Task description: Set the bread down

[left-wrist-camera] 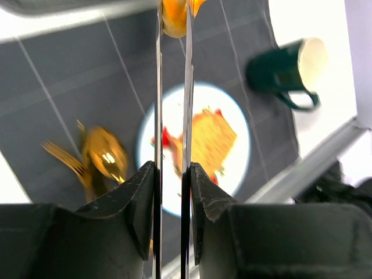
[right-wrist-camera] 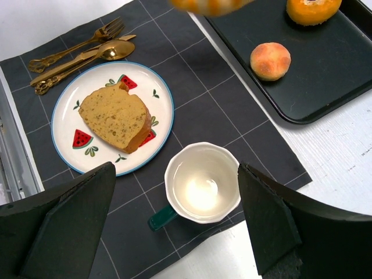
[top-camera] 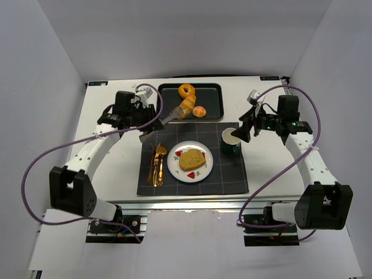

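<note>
My left gripper keeps carrying the bread until it rests on the plate, because the tongs pinch the orange bread's end (top-camera: 185, 109) and the way to the plate (top-camera: 183, 152) is open.
My left gripper (top-camera: 150, 124) is shut on metal tongs (top-camera: 168, 118), whose blades run between its fingers in the left wrist view (left-wrist-camera: 172, 174). The tongs pinch an orange croissant-like bread (top-camera: 186, 107) at their tip (left-wrist-camera: 174, 14), held above the front edge of the black tray (top-camera: 168, 107). A bread slice (top-camera: 192, 158) lies on the watermelon-patterned plate (top-camera: 174, 168). My right gripper (top-camera: 241, 130) is open and empty, hovering over the green mug (right-wrist-camera: 203, 183).
On the tray lie a ring-shaped bread (top-camera: 186, 90) and a round bun (top-camera: 199, 111). Gold cutlery (top-camera: 157, 165) lies left of the plate on the dark placemat (top-camera: 232, 174). The mug (top-camera: 231, 141) stands right of the plate. White walls enclose the table.
</note>
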Controlling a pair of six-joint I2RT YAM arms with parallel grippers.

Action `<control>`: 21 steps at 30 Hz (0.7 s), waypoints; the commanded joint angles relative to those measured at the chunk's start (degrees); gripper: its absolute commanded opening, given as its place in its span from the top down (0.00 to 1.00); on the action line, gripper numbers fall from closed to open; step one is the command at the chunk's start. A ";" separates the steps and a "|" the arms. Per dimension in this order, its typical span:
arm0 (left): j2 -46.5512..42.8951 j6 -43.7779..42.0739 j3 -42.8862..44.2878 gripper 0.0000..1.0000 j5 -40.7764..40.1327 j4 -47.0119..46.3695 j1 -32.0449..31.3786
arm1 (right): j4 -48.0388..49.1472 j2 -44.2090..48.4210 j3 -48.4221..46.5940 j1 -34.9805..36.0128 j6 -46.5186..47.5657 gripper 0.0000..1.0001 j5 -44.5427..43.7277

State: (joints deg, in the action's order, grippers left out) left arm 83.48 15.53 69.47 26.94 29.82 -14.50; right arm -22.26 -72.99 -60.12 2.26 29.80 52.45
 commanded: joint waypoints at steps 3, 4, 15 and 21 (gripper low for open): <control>-8.94 8.28 -5.30 1.00 -0.75 8.04 -3.34 | 0.64 1.27 -0.61 -0.24 1.40 0.11 0.20; -10.08 9.16 -6.01 1.00 -0.75 9.10 -3.60 | 0.47 1.27 -0.61 -0.24 1.49 0.11 0.29; -20.46 16.29 -10.94 1.00 -1.37 20.27 -10.54 | 0.11 -0.57 -2.02 -0.24 1.58 0.11 0.82; -20.38 14.62 -11.90 1.00 -0.75 23.61 -12.13 | 0.03 -0.92 -2.46 -0.33 1.66 0.11 0.73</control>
State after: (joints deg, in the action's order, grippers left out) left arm 64.18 30.61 58.35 25.50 51.27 -25.80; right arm -22.50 -73.76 -60.20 2.24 30.63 52.47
